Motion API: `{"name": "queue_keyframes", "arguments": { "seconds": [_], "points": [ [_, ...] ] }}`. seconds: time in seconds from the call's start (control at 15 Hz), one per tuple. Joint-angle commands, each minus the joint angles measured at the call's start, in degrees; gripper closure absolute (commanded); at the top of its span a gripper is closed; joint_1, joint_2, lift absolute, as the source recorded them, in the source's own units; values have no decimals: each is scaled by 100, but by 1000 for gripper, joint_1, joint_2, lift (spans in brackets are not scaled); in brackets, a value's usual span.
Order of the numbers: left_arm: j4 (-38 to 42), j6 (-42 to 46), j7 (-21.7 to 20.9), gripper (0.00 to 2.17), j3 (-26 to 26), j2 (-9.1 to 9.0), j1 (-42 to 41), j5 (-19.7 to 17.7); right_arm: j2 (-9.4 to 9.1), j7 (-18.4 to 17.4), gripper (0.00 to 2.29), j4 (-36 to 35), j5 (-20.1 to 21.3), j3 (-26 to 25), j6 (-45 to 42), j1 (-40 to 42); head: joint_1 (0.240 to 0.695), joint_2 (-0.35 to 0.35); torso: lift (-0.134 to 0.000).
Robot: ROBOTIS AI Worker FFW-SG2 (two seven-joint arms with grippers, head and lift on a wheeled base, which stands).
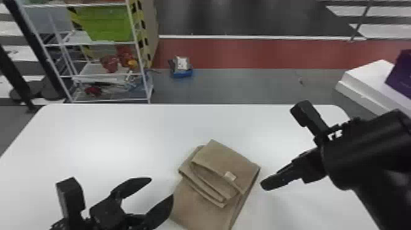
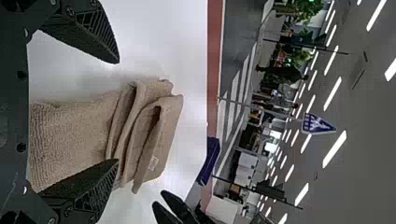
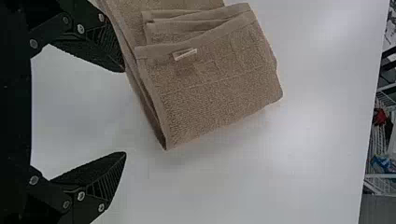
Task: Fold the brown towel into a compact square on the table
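Stacked edges (image 1: 205, 191) rest loosely on the flatter near part of the towel, so I expect the towel's folded layers (image 1: 224, 166) to come up together and bend into soft loops when the robot pulls them back.
In the head view the brown towel (image 1: 226, 165) lies on the white table (image 1: 122, 131), its far part folded over in layers with a small pale tag, its near part flatter. My left gripper (image 1: 162, 187) is open at the towel's left near side. To the towel's right is my right gripper (image 1: 269, 185). The left wrist view has the towel (image 2: 70, 135) beyond the spread fingers of my left gripper (image 2: 117, 112). In the right wrist view my right gripper (image 3: 125, 116) is open, with the folded towel (image 3: 215, 88) just past its fingertips.
Beyond the table's far left edge stands a white wire shelf (image 1: 111, 75) with a green bin (image 1: 104, 23). A small blue item (image 1: 181, 72) is on the floor behind. At the right a purple box (image 1: 400, 75) rests on a white surface (image 1: 367, 79).
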State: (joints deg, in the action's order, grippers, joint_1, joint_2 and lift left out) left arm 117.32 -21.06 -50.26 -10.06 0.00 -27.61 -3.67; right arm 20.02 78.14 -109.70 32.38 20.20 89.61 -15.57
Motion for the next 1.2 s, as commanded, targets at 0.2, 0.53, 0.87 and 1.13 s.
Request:
{"name": "queue_keyframes", "arguments": {
  "seconds": [0.2, 0.53, 0.87, 1.13],
  "points": [
    [-34, 0, -10, 144, -22, -15, 10, -11, -192, 19, 299, 1021, 418, 538, 47, -719, 695, -52, -124],
    [-34, 53, -54, 144, -119, -15, 1, -63, -552, 19, 296, 1882, 928, 1162, 47, -1352, 695, -24, -124],
    [-34, 53, -45, 144, -101, -15, 1, -63, -781, 19, 296, 2058, 1095, 1259, 47, -1475, 695, 2, -124],
    [-34, 53, -45, 144, -110, -15, 1, -63, -596, 19, 299, 1732, 1042, 1206, 47, -1352, 695, 11, -124]
  ]
}}
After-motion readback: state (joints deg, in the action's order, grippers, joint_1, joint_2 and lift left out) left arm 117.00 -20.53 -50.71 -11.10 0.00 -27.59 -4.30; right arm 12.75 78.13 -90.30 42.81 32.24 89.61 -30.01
